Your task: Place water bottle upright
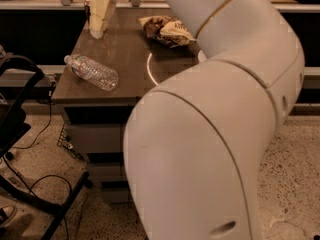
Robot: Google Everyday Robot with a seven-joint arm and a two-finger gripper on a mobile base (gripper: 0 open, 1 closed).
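The water bottle's cap end (70, 60) is lying free and my empty gripper can get to it. I should go on toward that end (75, 63) before my fingers close around it.
The water bottle (93, 72) is a clear ribbed plastic bottle. It lies on its side near the front left corner of the brown table top (130, 49), with its cap end pointing back and left. My gripper (100, 15) is a pale wedge hanging over the far left part of the table. It is well behind the bottle and apart from it, with nothing seen in it. My large white arm (215, 124) fills the right and middle of the view and hides the table's right side and all but the left ends of the drawers.
A crumpled snack bag (165, 30) lies at the back middle of the table. A white arc (149, 69) marks the top. A black frame with cables (20, 109) stands on the floor at left. The can is hidden.
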